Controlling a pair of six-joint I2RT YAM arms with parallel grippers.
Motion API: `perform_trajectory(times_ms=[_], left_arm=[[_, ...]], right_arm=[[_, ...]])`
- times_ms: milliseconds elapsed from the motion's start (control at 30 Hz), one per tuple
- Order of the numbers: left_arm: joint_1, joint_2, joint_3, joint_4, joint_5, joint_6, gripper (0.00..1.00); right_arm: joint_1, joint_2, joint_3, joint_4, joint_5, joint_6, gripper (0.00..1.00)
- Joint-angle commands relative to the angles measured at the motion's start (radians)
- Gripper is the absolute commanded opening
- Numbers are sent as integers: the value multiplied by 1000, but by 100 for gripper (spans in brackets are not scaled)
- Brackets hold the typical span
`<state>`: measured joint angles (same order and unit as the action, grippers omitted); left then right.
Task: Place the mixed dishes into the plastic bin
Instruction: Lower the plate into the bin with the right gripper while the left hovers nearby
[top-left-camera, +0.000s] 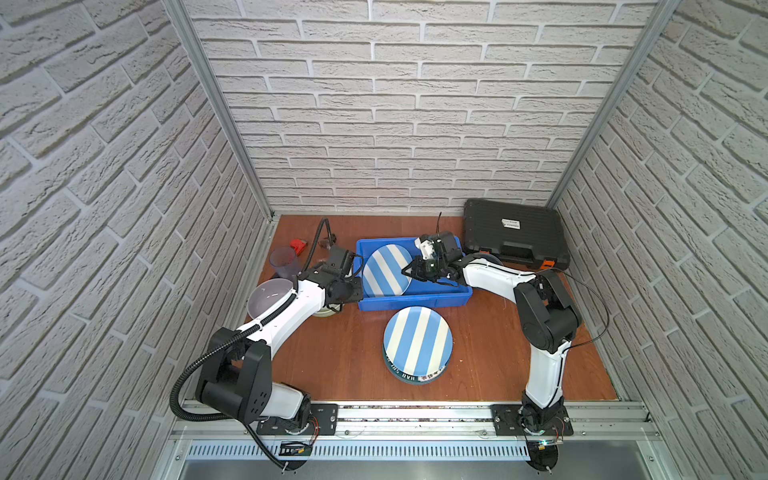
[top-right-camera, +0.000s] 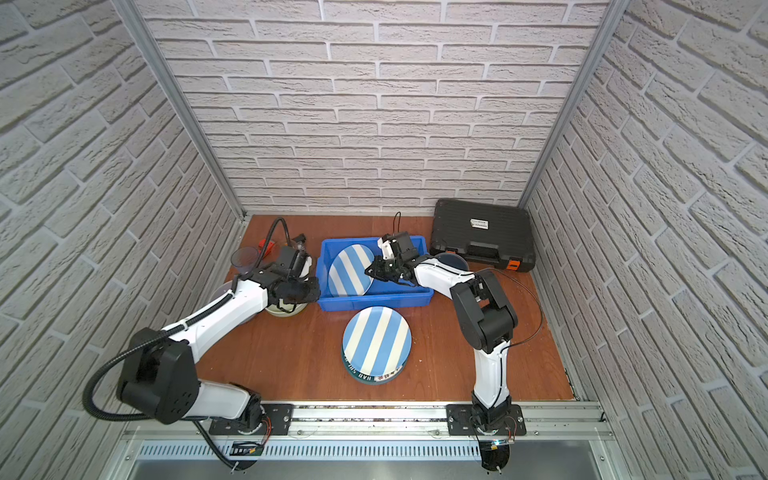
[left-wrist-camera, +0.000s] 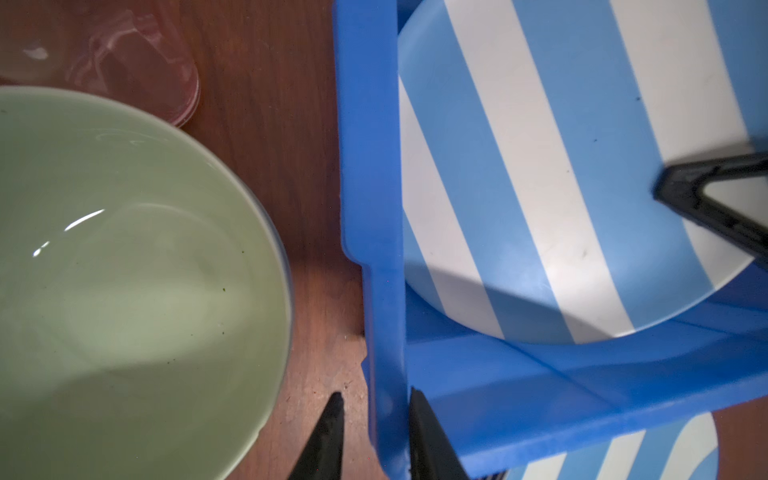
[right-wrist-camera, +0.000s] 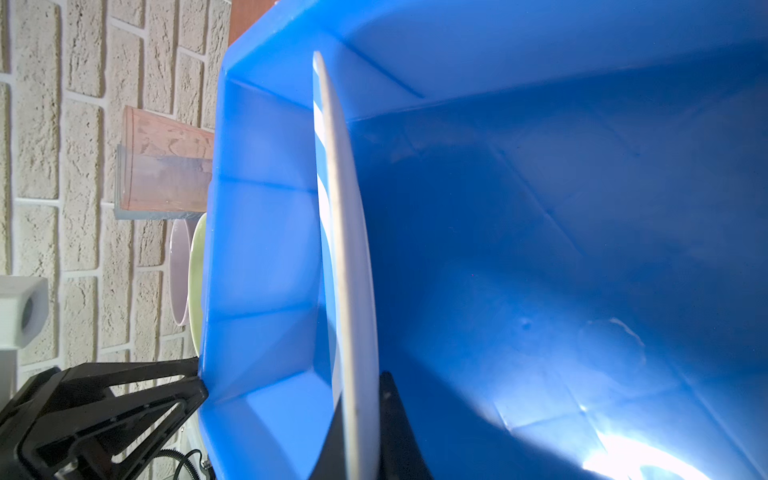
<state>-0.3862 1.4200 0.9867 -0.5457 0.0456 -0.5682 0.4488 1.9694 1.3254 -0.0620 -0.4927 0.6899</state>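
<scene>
The striped plate leans in the bin with its right edge held up by my right gripper, so next my right gripper lowers that raised edge and lays the plate flat.
The plastic bin is bright blue and sits at mid-table. A blue-white striped plate leans tilted in its left half, and my right gripper is shut on that plate's rim. My left gripper straddles the bin's left wall near the front corner. Its inner finger lies against the wall and its outer finger stands slightly off it. A pale green bowl sits under the left wrist. A second striped plate tops a stack in front of the bin.
A lavender bowl and a translucent tumbler stand left of the bin. A red object lies behind them. A black tool case fills the back right corner, with a dark blue bowl in front of it.
</scene>
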Motion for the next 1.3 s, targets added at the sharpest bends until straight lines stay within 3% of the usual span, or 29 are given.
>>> perform_trajectory(times_ms=[0, 633, 1267], left_arm=[[6, 17, 27, 30, 10, 27, 28], [3, 66, 56, 37, 59, 60, 17], [-22, 68, 85, 12, 40, 75, 17]], right_arm=[[5, 33, 17, 30, 0, 1, 8], [5, 87, 44, -102, 77, -75, 21], [5, 88, 75, -202, 152, -139, 36]])
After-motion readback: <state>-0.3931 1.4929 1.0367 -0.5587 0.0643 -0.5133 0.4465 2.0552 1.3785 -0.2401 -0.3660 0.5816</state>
